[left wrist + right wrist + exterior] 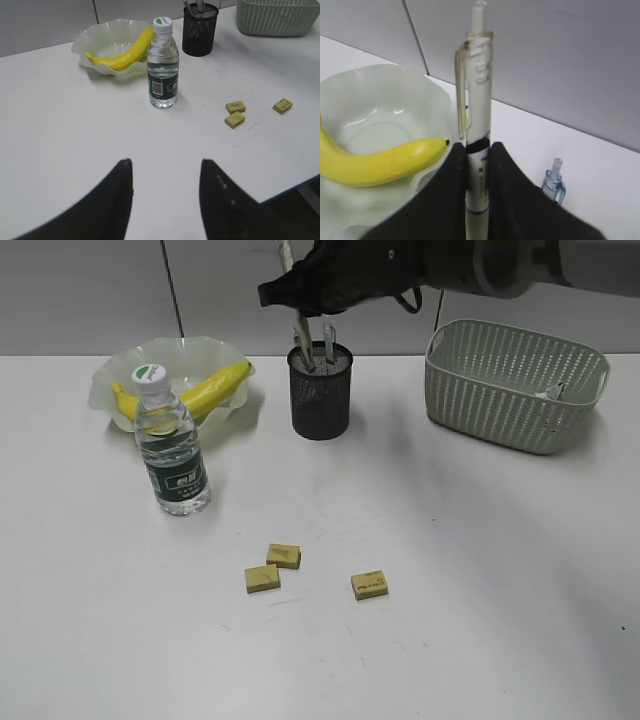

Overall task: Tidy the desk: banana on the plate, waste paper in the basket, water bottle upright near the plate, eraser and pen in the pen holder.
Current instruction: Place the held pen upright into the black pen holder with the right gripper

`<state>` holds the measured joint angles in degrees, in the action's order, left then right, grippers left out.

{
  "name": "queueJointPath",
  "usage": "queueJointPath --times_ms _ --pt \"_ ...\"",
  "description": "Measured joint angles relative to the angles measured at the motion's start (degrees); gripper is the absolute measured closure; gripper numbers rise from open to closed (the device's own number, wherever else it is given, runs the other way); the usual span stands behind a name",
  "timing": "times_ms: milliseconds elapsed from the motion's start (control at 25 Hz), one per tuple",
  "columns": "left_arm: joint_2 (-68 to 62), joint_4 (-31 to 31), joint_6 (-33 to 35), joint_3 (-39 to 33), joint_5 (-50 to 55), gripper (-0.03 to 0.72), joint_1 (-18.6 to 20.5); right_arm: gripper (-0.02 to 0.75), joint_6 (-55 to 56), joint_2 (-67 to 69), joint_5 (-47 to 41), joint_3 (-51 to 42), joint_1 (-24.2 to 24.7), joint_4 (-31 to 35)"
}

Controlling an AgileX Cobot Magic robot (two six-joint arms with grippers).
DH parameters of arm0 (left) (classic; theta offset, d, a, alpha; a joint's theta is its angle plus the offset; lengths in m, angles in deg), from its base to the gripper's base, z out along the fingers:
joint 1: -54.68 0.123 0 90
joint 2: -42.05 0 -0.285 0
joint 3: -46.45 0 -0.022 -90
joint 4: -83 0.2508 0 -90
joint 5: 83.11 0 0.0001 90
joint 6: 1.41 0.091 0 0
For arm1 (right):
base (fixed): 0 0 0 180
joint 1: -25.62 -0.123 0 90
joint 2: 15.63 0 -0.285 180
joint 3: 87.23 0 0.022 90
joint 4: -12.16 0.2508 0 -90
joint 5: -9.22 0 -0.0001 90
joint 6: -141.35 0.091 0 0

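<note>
My right gripper should keep lowering the upright white pen, its lower end point(308, 360) inside the pen holder point(320, 393), until my fingers near the pen holder's rim, then let go.
The banana point(215, 390) lies in the wavy-rimmed plate point(115, 375) at the back left. The water bottle point(170, 445) stands upright in front of the plate. My right gripper point(477, 150) is shut on a white pen point(477, 110) and holds it upright above the black mesh pen holder point(320, 395), its lower end inside the cup; a blue pen point(553, 180) stands in the holder. Three yellow erasers point(284, 556) point(262, 578) point(369, 585) lie on the desk point(480, 570). The waste paper point(551, 392) lies in the basket point(510, 390). My left gripper point(166, 167) is open and empty above the desk's near side.
A grey wall runs behind the desk. The desk's front edge shows at the lower right of the left wrist view point(295, 182). My right arm point(450, 265) reaches across above the pen holder from the right.
</note>
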<state>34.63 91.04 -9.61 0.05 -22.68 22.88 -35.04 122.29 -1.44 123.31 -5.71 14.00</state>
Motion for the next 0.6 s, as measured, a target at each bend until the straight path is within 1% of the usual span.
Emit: queueJointPath --times_ms 280,600 --pt "0.0 0.0 0.0 0.0 0.0 0.358 0.0 0.629 0.0 3.01 -0.14 0.0 0.0 -3.16" --pt "0.0 0.0 0.0 0.0 0.0 0.358 0.0 0.629 0.0 4.12 -1.03 0.0 0.0 -3.79"
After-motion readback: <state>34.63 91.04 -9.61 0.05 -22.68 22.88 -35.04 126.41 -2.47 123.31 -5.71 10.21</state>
